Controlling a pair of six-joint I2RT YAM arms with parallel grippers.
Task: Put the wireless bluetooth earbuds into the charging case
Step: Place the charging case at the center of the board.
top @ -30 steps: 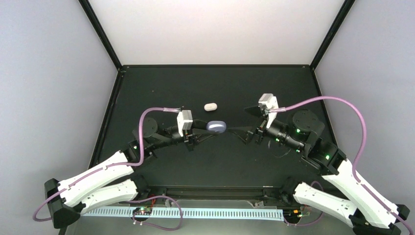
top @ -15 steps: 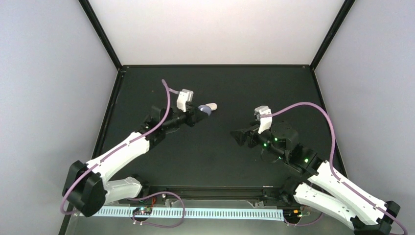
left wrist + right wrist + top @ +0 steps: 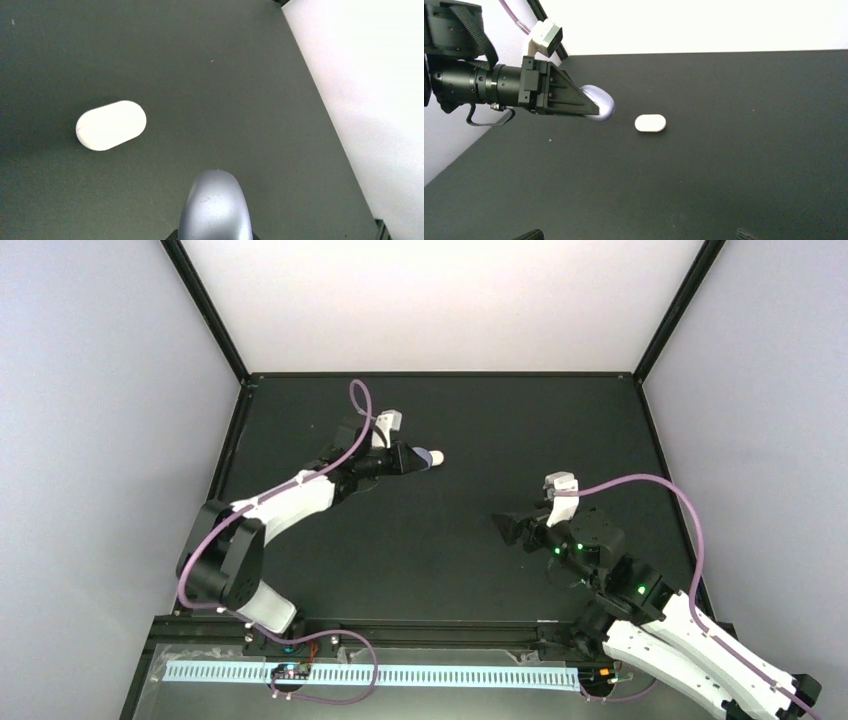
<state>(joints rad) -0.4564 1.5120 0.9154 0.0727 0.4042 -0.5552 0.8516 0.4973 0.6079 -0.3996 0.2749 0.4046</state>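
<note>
The white case [image 3: 650, 123] sits apart with open mat on its near side [image 3: 432, 486], so the robot's left gripper should keep lowering the purple case there until it rests, and then let go.
My left gripper [image 3: 408, 459] is shut on a closed purple charging case [image 3: 216, 207], which sticks out past the fingertips. From the right wrist camera, the purple case [image 3: 601, 105] hangs just left of a closed white oval case [image 3: 650, 123] lying on the black mat. The white case [image 3: 111, 124] is apart from the purple one, and in the top view it [image 3: 436, 455] shows just beyond the left gripper. My right gripper [image 3: 505, 528] stands open and holds nothing, well to the near right, facing both cases. No earbuds are in view.
The black mat [image 3: 450, 420] is bounded by a black frame and pale walls. A white wall [image 3: 370, 90] runs close along the mat's edge in the left wrist view. The left arm's purple cable [image 3: 355, 405] loops above its wrist.
The left arm has carried the purple case from the middle of the mat toward the back, beside the white case. The right arm has drawn back toward the near right, still open.
</note>
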